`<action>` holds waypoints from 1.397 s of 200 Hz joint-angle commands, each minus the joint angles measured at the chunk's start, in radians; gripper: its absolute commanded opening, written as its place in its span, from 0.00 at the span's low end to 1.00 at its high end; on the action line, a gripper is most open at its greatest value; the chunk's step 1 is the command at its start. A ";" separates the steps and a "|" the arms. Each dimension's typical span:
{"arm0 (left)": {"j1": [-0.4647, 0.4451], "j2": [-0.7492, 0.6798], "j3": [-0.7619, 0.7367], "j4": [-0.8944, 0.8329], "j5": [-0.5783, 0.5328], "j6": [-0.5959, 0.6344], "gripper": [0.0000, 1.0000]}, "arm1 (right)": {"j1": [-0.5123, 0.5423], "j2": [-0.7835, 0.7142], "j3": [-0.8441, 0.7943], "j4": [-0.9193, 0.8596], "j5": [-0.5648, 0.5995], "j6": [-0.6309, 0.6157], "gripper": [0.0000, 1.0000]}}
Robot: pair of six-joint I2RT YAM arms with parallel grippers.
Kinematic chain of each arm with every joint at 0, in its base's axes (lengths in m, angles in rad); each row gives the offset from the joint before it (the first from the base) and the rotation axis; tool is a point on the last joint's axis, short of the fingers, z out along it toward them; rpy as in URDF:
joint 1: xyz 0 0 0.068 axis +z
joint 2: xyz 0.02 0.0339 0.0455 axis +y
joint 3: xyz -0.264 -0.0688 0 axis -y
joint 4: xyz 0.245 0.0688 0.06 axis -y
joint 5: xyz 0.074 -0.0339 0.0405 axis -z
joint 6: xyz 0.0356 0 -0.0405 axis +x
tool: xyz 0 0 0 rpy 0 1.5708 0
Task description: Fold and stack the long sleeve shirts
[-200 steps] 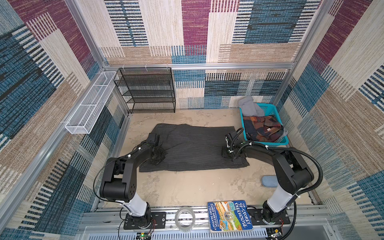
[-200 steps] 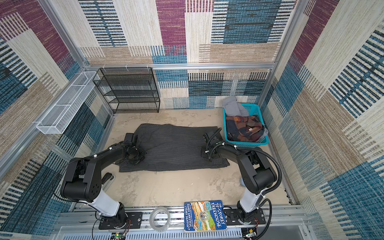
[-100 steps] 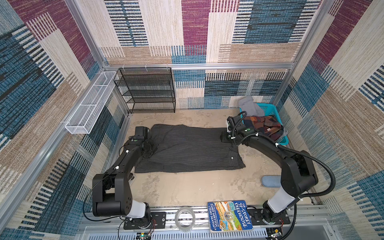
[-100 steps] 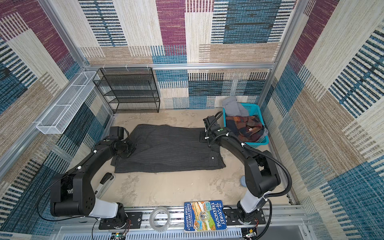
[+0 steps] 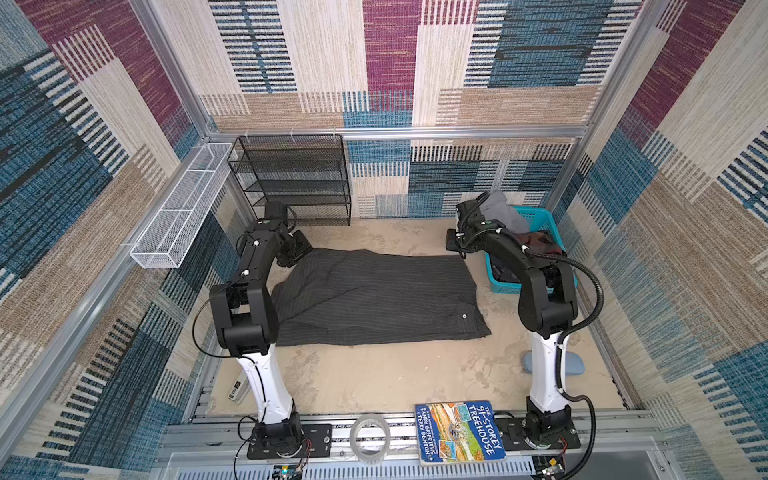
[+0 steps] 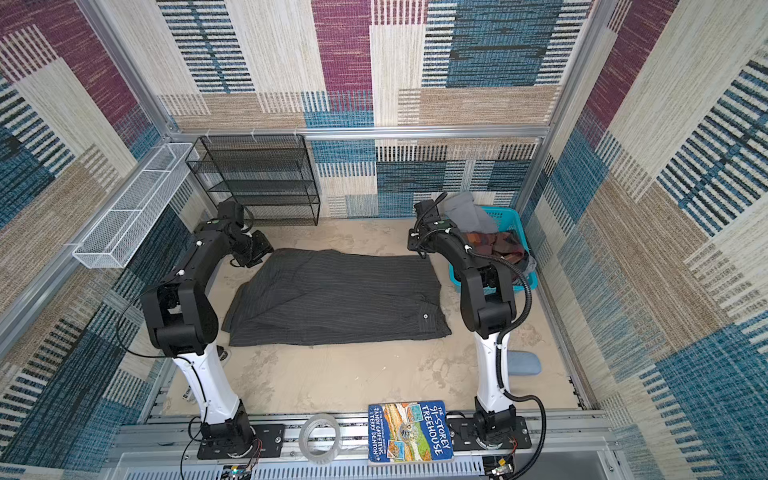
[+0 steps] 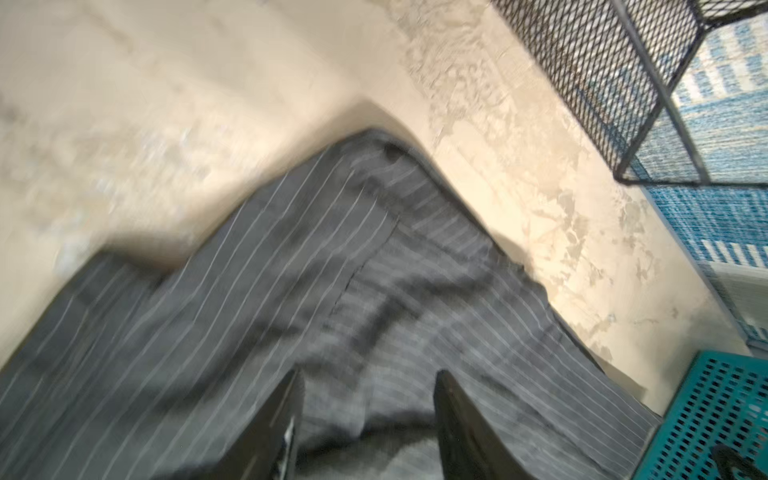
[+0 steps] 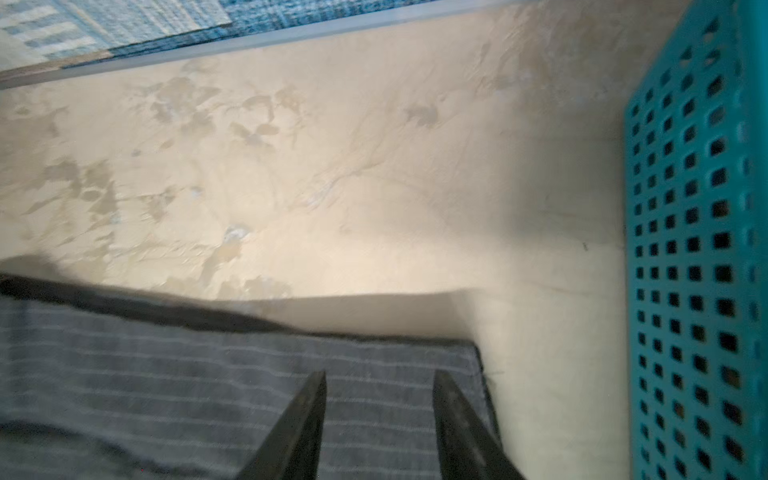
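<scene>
A darker layer [image 7: 457, 206] shows along the shirt's far edge, so I should expect a hidden sleeve [image 5: 416, 263] underneath when I fold that edge over.
The long sleeve shirt [image 5: 374, 299] [image 6: 336, 299], charcoal with thin pale pinstripes, lies folded into a flat rectangle in the middle of the sandy table, a button showing near its front right corner. My left gripper [image 5: 296, 254] [image 6: 251, 251] hovers at its far left corner. In the left wrist view the left gripper [image 7: 369, 376] stands open over rumpled striped cloth [image 7: 291, 270]. My right gripper [image 5: 456, 248] [image 6: 417, 245] hangs at the far right corner. In the right wrist view the right gripper [image 8: 380, 376] is open above the shirt's edge [image 8: 166, 382], with nothing between the fingers.
A teal basket [image 5: 540, 216] [image 8: 685, 249] of clothes stands right of the shirt, close to the right arm. A black mesh rack [image 5: 291, 178] [image 7: 602, 62] is at the back left, a white wire tray [image 5: 178, 216] on the left wall. A book [image 5: 459, 432] and tape roll [image 5: 370, 436] lie at the front rail.
Both grippers travelled from the shirt's sides toward its far corners. The left jaws went from shut to open and let the cloth go; the right jaws widened slightly.
</scene>
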 commanded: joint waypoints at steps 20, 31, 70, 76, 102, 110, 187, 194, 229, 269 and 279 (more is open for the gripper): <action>0.009 0.184 0.232 -0.122 0.005 0.159 0.59 | -0.011 0.068 0.058 -0.007 -0.003 -0.027 0.46; 0.010 0.239 0.303 -0.155 -0.008 0.186 0.59 | -0.013 0.082 0.065 -0.004 -0.004 -0.027 0.46; 0.010 0.374 0.492 -0.180 -0.016 0.247 0.59 | -0.019 0.095 0.072 0.011 0.011 -0.032 0.46; 0.008 0.393 0.519 -0.181 -0.017 0.246 0.58 | -0.020 0.095 0.072 0.011 0.010 -0.033 0.46; 0.010 0.470 0.616 -0.179 -0.013 0.210 0.57 | -0.022 0.092 0.061 0.020 0.008 -0.039 0.46; 0.009 0.492 0.640 -0.180 -0.008 0.201 0.57 | -0.022 0.092 0.056 0.022 0.010 -0.040 0.46; 0.006 0.597 0.696 -0.153 0.036 0.118 0.54 | -0.026 0.092 0.025 0.039 0.000 -0.027 0.45; 0.005 0.596 0.693 -0.152 0.038 0.114 0.53 | -0.027 0.092 0.024 0.039 0.000 -0.027 0.45; 0.002 0.575 0.651 -0.153 0.045 0.114 0.48 | -0.026 0.092 0.018 0.044 -0.004 -0.025 0.45; 0.000 0.555 0.599 -0.136 0.024 0.109 0.28 | -0.027 0.085 0.006 0.056 -0.001 -0.017 0.43; 0.000 0.554 0.590 -0.128 0.019 0.104 0.22 | -0.027 0.083 0.003 0.059 0.008 -0.014 0.44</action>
